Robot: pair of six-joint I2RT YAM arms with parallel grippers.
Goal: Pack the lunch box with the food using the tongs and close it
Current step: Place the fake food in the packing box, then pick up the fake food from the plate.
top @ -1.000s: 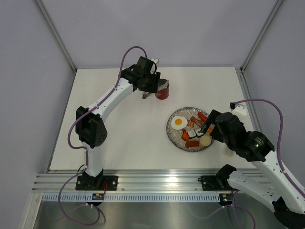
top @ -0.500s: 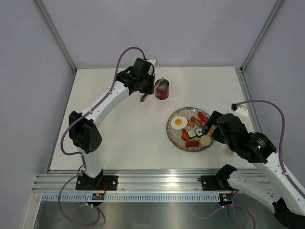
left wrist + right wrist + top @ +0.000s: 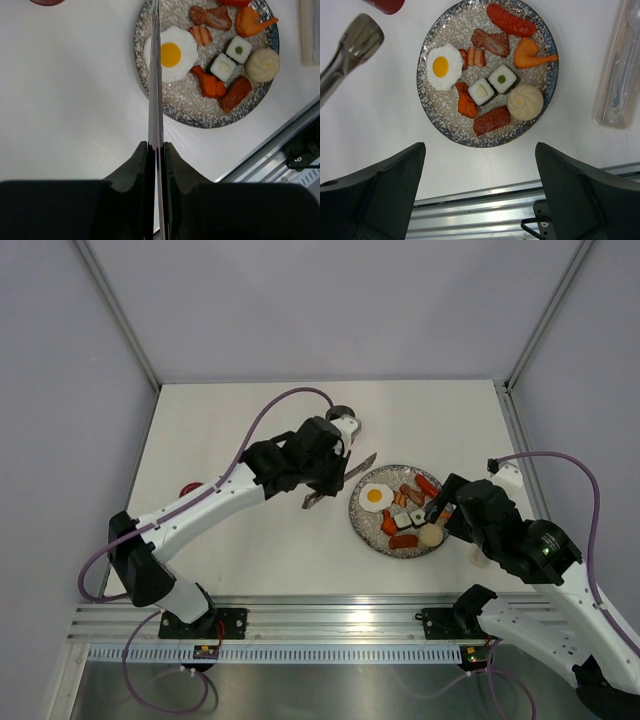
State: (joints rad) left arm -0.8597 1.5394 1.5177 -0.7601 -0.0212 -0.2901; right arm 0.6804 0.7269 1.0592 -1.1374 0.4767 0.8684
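Note:
The orange piece (image 3: 388, 524) next to the sushi rolls lies open toward the silver tongs (image 3: 361, 467). My left gripper keeps moving the tongs there until they spread above the orange piece.
My left gripper (image 3: 335, 480) is shut on the silver tongs (image 3: 156, 75). They point at the left rim of the speckled plate (image 3: 445, 120), beside the fried egg (image 3: 170, 52). The plate holds the food: egg (image 3: 441, 66), sushi rolls (image 3: 492, 85), sausage (image 3: 511, 20), bun (image 3: 524, 101). The red lunch box (image 3: 385, 4) shows only at the top edge of both wrist views and peeks out behind my left wrist (image 3: 342, 412). A small red lid (image 3: 188, 489) lies left of the left arm. My right gripper (image 3: 480, 147) hangs open and holds nothing above the plate's near edge.
A clear plastic cutlery case (image 3: 620, 75) lies right of the plate. The aluminium rail (image 3: 510, 210) runs along the table's near edge just below the plate.
My left arm swung from beside the lunch box at the back toward the plate, carrying the tongs. The right arm barely moved.

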